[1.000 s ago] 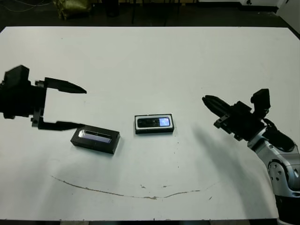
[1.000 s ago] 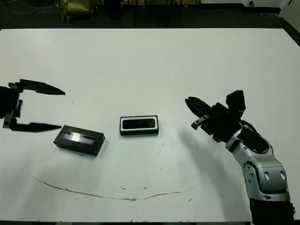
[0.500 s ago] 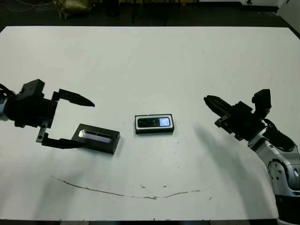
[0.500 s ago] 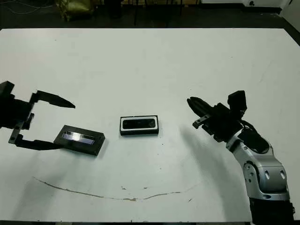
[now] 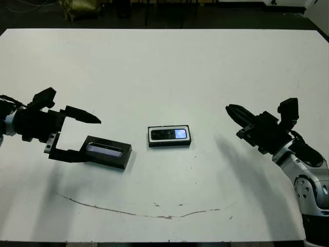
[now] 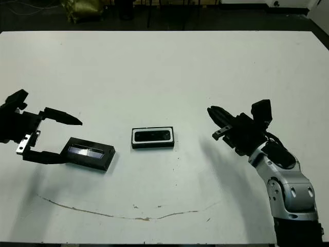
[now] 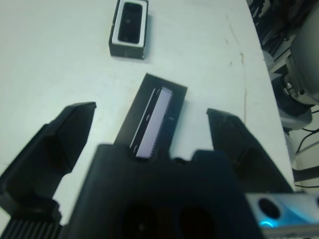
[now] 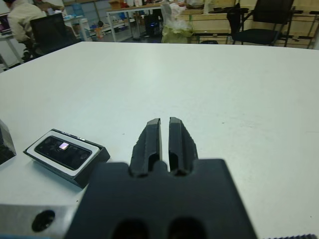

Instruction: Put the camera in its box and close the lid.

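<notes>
I see that the lid's outline (image 5: 106, 152) is only just bigger than the box's rim (image 5: 169, 126), so the lid will sit crooked at first and then settle level when I press it.
The box (image 5: 169, 137), a black tray lined in white, sits mid-table with the camera (image 5: 165, 135) lying inside it. In the right wrist view the box (image 8: 84, 166) and the camera (image 8: 60, 149) show the same way. To its left lies the lid (image 5: 106, 152), black with a bluish strip. My left gripper (image 5: 92, 140) is open and low over the table, one finger on each side of the lid's (image 7: 155, 119) left end, not touching it. My right gripper (image 5: 232, 110) is shut on nothing and hovers right of the box, pointing past it towards the far left of the table.
A thin dark curved mark (image 5: 139, 212) runs across the white table (image 5: 164, 67) near its front edge. Beyond the far edge are a seated person (image 8: 19, 15), chairs (image 8: 271, 20) and an olive bag (image 5: 79, 7).
My left gripper has dropped and moved right, from beside the lid to straddling its left end, still open. The right gripper, the box and the lid have stayed put.
</notes>
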Robot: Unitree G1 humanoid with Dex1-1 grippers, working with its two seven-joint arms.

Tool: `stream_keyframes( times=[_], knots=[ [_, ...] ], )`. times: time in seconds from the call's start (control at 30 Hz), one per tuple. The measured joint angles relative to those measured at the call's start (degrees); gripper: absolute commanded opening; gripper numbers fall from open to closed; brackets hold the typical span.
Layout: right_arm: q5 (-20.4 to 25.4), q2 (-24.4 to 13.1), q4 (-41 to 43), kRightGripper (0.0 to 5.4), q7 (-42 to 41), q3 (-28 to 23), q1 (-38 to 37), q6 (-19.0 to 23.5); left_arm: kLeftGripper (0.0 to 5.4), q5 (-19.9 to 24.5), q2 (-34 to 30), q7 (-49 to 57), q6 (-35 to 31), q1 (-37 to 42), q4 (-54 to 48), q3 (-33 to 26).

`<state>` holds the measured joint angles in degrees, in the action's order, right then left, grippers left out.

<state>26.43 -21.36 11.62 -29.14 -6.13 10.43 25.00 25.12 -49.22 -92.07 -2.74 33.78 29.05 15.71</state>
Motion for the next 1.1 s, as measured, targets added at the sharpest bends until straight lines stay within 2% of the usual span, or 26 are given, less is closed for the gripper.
stream_keyframes(
  times=[0.23, 0.43, 0.87, 1.1],
  knots=[
    [0.21, 0.12, 0.0, 0.0, 0.0, -0.31, -0.29, -0.03, 5.37, -1.76, 0.74, -0.05, -2.65, 4.12, 5.49, 3.7],
    [0.4, 0.2, -0.84, 0.0, -0.56, -0.59, -0.54, -0.56, 5.37, -1.98, 2.1, -0.08, -2.2, 7.11, 7.77, 7.49],
    [0.24, 0.21, -2.4, 0.0, -1.3, -0.75, -0.68, -2.12, 5.37, 2.3, 0.54, -0.12, -3.5, 7.37, 1.6, 9.8],
    [0.12, 0.21, -2.41, 0.0, -1.29, -0.75, -0.95, -2.11, 5.37, 3.28, -0.83, -0.15, 0.34, 7.28, -0.87, 9.37]
  ],
)
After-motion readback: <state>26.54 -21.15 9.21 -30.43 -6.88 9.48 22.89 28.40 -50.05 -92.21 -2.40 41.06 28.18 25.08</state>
